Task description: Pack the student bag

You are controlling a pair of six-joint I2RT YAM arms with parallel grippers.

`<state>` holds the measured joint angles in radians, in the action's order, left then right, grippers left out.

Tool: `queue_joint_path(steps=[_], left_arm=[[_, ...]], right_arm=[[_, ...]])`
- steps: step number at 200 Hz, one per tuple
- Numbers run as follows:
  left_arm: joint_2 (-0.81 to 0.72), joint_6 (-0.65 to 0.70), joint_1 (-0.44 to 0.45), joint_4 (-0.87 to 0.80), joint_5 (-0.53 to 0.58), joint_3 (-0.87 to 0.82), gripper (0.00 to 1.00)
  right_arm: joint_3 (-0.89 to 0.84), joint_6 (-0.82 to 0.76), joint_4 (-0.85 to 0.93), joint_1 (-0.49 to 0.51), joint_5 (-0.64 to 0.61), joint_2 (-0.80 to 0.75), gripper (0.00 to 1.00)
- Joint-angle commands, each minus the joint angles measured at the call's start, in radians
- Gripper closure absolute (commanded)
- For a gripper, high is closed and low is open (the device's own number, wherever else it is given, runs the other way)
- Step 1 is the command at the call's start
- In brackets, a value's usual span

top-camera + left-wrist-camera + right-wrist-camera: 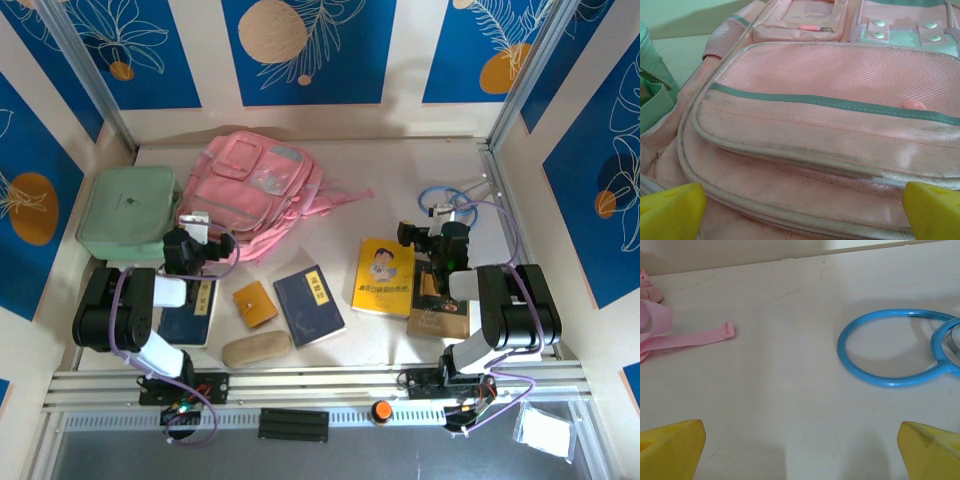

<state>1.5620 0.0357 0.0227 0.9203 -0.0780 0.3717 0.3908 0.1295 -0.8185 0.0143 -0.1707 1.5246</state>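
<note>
The student bag is next to the mint green case, far from my right gripper. Next, my right gripper drags the bag's strap side toward the middle first.
The student bag, a large pink backpack with grey trim, lies flat at the back left of the table. My left gripper hovers at its near edge. In the left wrist view the bag's front pocket is close up, zips shut, and the left gripper is open with its yellow fingertips wide apart and nothing between them. My right gripper sits over bare table right of centre. In the right wrist view the right gripper is open and empty, with a pink bag strap to its left.
A mint green zip case lies left of the bag. On the near table lie a yellow book, a dark blue book, an orange wallet and a beige case. A blue stethoscope lies ahead of the right gripper.
</note>
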Motion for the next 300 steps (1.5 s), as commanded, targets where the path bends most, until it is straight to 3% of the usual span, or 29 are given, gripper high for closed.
queue_joint_path(steps=[1,13,38,65,94,128,143,187,197,226,256,300], left_arm=[[0.001,0.000,0.005,0.029,0.012,-0.003,0.00],[-0.008,-0.020,0.005,0.058,0.057,-0.020,0.00],[-0.088,-0.025,0.005,0.024,0.090,-0.037,0.00],[-0.251,-0.048,0.005,-0.214,0.158,0.020,0.00],[-0.362,-0.206,0.005,-0.508,0.189,0.154,0.00],[-0.340,-0.354,0.005,-0.815,0.101,0.349,0.00],[-0.325,-0.411,0.005,-0.865,0.053,0.384,0.00],[-0.323,-0.532,0.005,-0.901,-0.023,0.357,0.00],[-0.330,-0.543,0.005,-0.929,-0.033,0.354,0.00],[-0.390,-0.574,0.005,-0.987,-0.067,0.320,0.00],[-0.437,-0.571,0.005,-1.069,-0.096,0.297,0.00],[-0.444,-0.597,0.008,-1.120,-0.171,0.280,0.00]], right_arm=[[0.016,-0.016,-0.009,-0.004,0.016,-0.003,0.01],[0.016,-0.020,-0.002,0.009,-0.011,-0.022,0.01],[0.059,-0.063,0.186,0.052,-0.046,-0.166,0.01],[0.150,0.003,0.411,0.075,-0.068,-0.274,0.01],[0.313,0.176,0.659,0.123,-0.053,-0.259,0.01],[0.603,0.415,0.972,0.200,0.056,-0.072,0.01],[0.732,0.488,1.048,0.236,0.191,0.046,0.00],[1.039,0.646,1.075,0.374,0.422,0.366,0.16],[1.112,0.649,1.097,0.404,0.425,0.426,0.22],[1.244,0.705,1.132,0.465,0.348,0.554,0.26],[1.320,0.809,1.145,0.458,0.318,0.669,0.34],[1.420,0.789,1.157,0.454,0.313,0.766,0.48]])
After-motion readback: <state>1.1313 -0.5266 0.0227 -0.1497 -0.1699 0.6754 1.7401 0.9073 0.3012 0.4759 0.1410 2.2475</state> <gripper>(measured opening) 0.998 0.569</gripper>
